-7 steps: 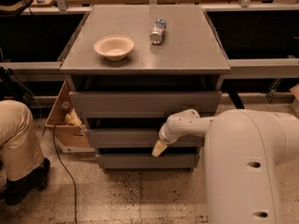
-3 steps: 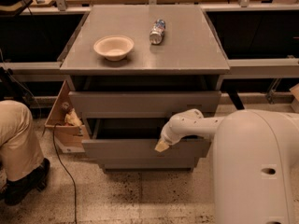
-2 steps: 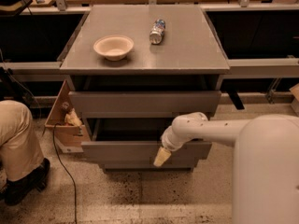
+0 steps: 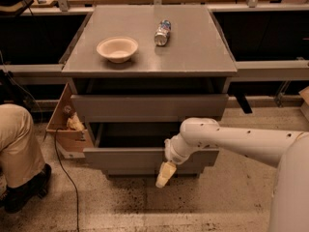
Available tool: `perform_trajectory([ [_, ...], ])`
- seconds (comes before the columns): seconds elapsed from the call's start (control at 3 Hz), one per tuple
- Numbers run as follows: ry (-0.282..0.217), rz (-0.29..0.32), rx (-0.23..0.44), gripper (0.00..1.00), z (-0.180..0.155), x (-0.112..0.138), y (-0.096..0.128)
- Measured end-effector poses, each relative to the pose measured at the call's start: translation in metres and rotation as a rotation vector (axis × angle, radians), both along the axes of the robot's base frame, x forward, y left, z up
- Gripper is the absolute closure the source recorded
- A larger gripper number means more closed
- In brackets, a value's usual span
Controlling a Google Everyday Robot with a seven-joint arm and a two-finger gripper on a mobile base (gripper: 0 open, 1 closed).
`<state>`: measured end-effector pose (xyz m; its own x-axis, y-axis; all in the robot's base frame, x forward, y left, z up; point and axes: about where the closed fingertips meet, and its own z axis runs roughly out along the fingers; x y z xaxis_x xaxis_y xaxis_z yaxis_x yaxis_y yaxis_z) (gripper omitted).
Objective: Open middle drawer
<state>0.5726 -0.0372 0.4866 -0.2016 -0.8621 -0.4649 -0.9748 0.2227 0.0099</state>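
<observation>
The middle drawer (image 4: 125, 158) is open only part of the way and my gripper is forward of it, so next I go back to the front's upper edge (image 4: 160, 150) and pull further.
The grey cabinet has three drawers. The middle drawer (image 4: 125, 159) is pulled out toward me, its flat grey front standing well forward of the top drawer front (image 4: 145, 107), with a dark gap behind it. My gripper (image 4: 163, 176) hangs down on the white arm (image 4: 231, 140) in front of the middle drawer's front, right of centre, at its lower edge. The lowest drawer is hidden under the pulled-out one.
A beige bowl (image 4: 117, 49) and a lying can (image 4: 162, 32) sit on the cabinet top (image 4: 193, 47). A cardboard box (image 4: 67, 124) stands left of the cabinet. A person's leg and shoe (image 4: 17, 153) are at far left. A cable (image 4: 67, 178) runs across the speckled floor.
The middle drawer has slid out toward me from nearly closed. My gripper has moved back and down with it, now hanging at the drawer front's lower edge.
</observation>
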Motion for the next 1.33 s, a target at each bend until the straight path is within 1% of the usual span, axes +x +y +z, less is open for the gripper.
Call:
perform_trajectory([
  [0.33,0.03,0.026,0.014,0.0,0.006,-0.013,0.006],
  [0.67,0.011,0.007,0.0,0.0,-0.001,0.001,0.004],
  [1.0,-0.009,-0.02,-0.034,0.0,-0.019,0.021,-0.003],
  [1.33,0.004,-0.022,-0.067,0.0,-0.043,0.03,-0.007],
])
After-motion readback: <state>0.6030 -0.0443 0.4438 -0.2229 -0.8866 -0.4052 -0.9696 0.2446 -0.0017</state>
